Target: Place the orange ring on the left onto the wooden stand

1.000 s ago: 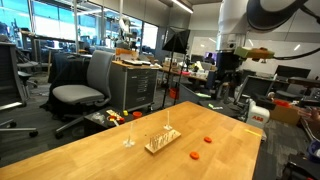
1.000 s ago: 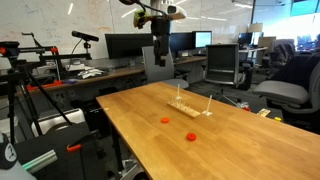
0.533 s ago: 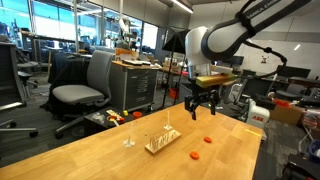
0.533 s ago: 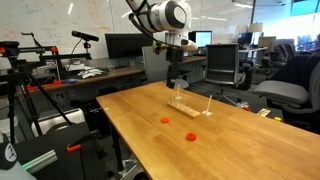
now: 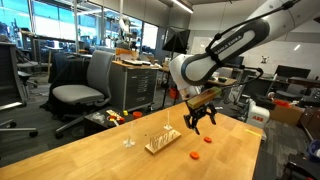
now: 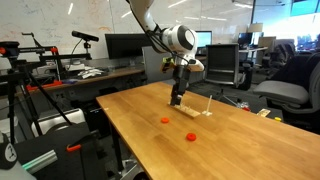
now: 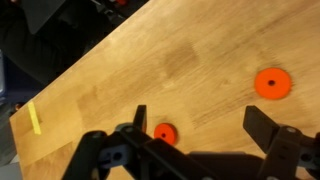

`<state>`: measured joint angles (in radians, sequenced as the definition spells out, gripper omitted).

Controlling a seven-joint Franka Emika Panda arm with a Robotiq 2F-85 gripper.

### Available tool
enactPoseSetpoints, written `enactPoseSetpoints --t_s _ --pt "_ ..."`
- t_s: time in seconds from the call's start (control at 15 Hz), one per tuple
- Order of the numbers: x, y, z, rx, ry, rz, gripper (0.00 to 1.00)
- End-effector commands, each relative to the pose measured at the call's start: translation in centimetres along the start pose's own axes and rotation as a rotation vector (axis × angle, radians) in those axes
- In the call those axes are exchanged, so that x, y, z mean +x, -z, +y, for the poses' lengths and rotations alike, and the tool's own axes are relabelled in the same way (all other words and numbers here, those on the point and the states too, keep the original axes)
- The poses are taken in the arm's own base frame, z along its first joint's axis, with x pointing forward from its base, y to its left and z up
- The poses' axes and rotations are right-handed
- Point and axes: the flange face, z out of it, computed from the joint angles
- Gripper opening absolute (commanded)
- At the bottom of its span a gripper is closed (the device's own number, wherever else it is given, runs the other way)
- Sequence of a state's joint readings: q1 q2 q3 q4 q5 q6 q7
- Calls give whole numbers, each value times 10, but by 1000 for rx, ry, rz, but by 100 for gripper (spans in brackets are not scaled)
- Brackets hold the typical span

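Observation:
The orange ring farther from the yellow tape (image 7: 272, 83) is outside my gripper's fingers, and my gripper is tilted crooked. I should level my gripper over that ring (image 5: 194, 154) before going down.
Two small orange rings lie flat on the wooden table, apart from each other, in both exterior views (image 5: 207, 140) (image 5: 195, 155) (image 6: 166, 120) (image 6: 190, 136). In the wrist view one ring (image 7: 165, 132) sits beside one finger and the other ring (image 7: 272, 83) lies farther off. The wooden stand (image 5: 162, 141) (image 6: 190, 107) with thin upright pegs stands near them; it is out of the wrist view. My gripper (image 5: 197, 122) (image 6: 177, 98) (image 7: 200, 125) is open and empty, hovering above the table between the stand and the rings.
Two thin pegs stand apart from the stand. A yellow tape strip (image 7: 35, 118) marks the table. Office chairs (image 5: 85, 90) (image 6: 280, 95) and a cart (image 5: 135, 85) stand beyond the table edge.
The arm has swung in from the background and lowered over the table, now hovering by the stand and rings. The rings and stand have not moved.

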<state>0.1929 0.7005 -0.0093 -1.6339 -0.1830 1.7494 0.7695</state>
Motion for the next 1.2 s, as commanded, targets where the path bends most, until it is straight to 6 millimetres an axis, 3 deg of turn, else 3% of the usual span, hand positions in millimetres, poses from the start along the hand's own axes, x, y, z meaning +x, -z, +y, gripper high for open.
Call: enactPoseSetpoints --t_s 0.0,0.27,0.67,0.93,1.0,1.13 --pt "9 -13 5 -193 16 53 100" --pt "5 -8 15 -246 54 147 100" --pt "-17 12 8 46 183 146 100" --pt "-27 10 14 88 332 57 100" --pt "-18 7 2 62 271 90 100" --pt "-19 5 6 68 301 78 100"
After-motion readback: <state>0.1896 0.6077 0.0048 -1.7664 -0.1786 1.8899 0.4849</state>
